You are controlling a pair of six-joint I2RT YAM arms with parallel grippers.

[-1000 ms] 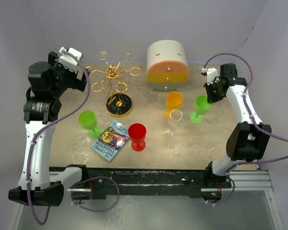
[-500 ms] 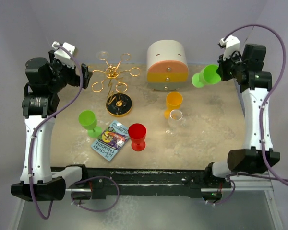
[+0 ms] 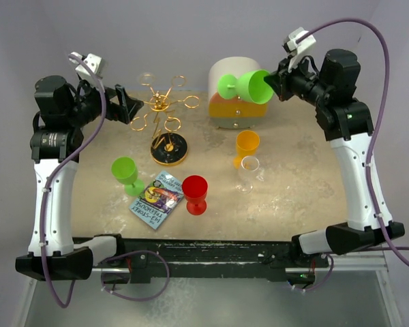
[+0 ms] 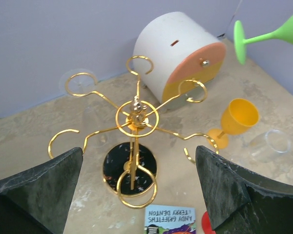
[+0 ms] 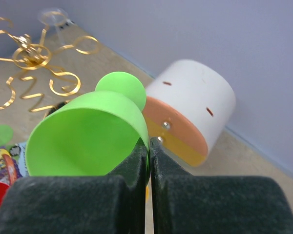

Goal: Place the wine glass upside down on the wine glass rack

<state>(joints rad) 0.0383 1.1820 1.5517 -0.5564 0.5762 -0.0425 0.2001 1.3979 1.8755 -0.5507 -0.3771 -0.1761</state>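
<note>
The robot's right gripper has the green wine glass's rim [image 3: 264, 86] and the glass's foot is free, so the left gripper should carry on toward that foot [image 3: 226, 86] and close on the foot's edge.
My right gripper [image 3: 274, 82] is shut on the rim of a green wine glass [image 3: 249, 86], pinching its wall between the pads. The glass hangs in the air on its side, foot pointing left, in front of the drawer box. Close up, in the right wrist view, the green bowl [image 5: 88, 139] fills the space left of the shut gripper [image 5: 149, 148]. The gold wine glass rack [image 3: 162, 104] stands at the back left on its round black base [image 3: 169, 149]. My left gripper [image 3: 126, 109] hovers open just left of the rack [image 4: 136, 117], holding nothing. A clear glass [image 4: 81, 84] hangs in one back loop.
A white-and-orange drawer box [image 3: 237, 102] sits at the back centre. On the table stand a second green glass [image 3: 125, 172], a red one [image 3: 195, 193], an orange one [image 3: 247, 146] and a clear one [image 3: 248, 173]. A small book [image 3: 157, 199] lies near the front.
My right arm lifted the green glass off the table at the right, swung it up and left, and tipped it onto its side. The left gripper edged toward the rack, still open.
</note>
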